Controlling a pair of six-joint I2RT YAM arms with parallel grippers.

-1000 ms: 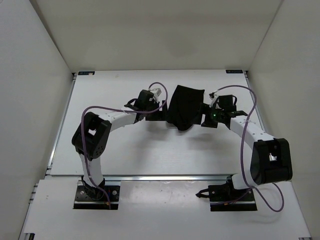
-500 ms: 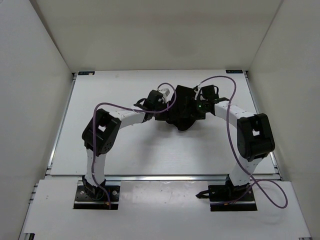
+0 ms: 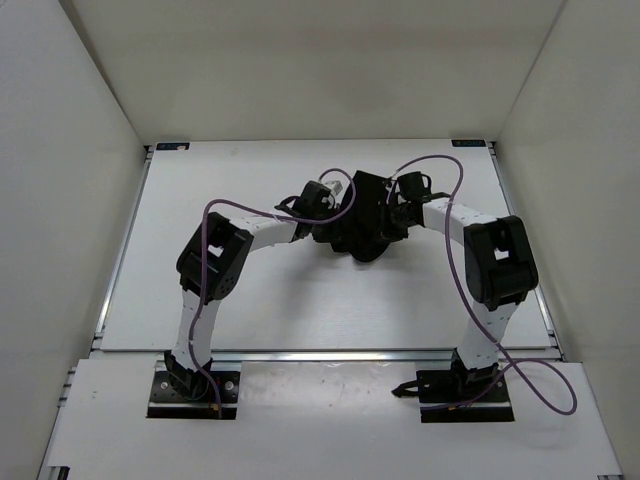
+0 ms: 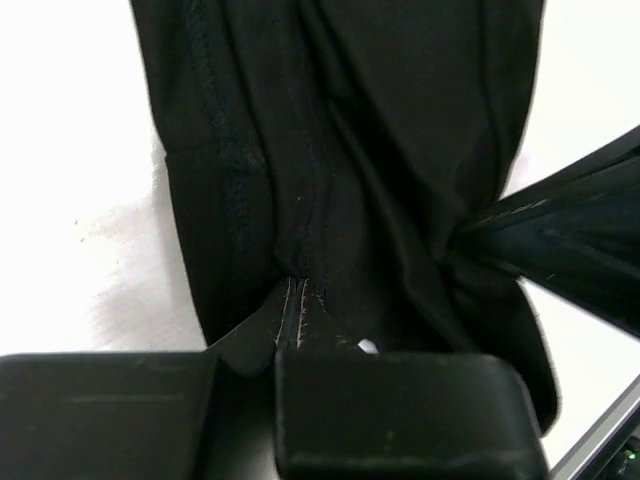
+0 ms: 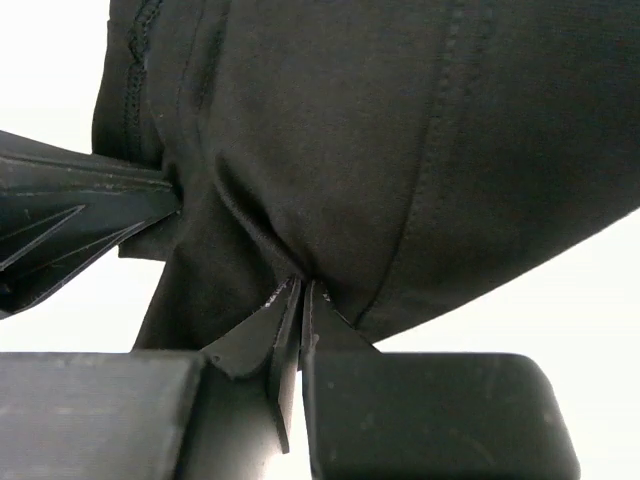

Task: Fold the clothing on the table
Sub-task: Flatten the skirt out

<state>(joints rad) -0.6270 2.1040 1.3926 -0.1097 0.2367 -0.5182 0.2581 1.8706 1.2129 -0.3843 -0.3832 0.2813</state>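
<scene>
The black clothing is in a bunch and the robot's grippers are pinching its folds close together (image 3: 365, 222), so the right gripper needs to stay closed and pull its fold to the right, away from the left gripper.
The black clothing (image 3: 367, 215) lies bunched in the middle of the white table (image 3: 200, 290), between the two arms. From its left side my left gripper (image 3: 338, 222) is shut on the clothing; the left wrist view shows the jaws pinching a fold of the clothing (image 4: 330, 150) at my left gripper (image 4: 297, 290). From the right, my right gripper (image 3: 392, 220) is shut on the clothing too, its tips meeting at my right gripper (image 5: 300, 290) on a pinched ridge of the clothing (image 5: 350, 130). Each wrist view shows the other gripper's fingers at its edge.
White walls (image 3: 90, 200) close in the table on the left, right and back. An aluminium rail (image 3: 330, 352) runs along the near edge, with the two arm bases below it. Purple cables (image 3: 450, 170) loop above both arms.
Both arms moved inward onto the clothing from either side, and both grippers went from open to shut on the fabric, which has bunched narrower.
</scene>
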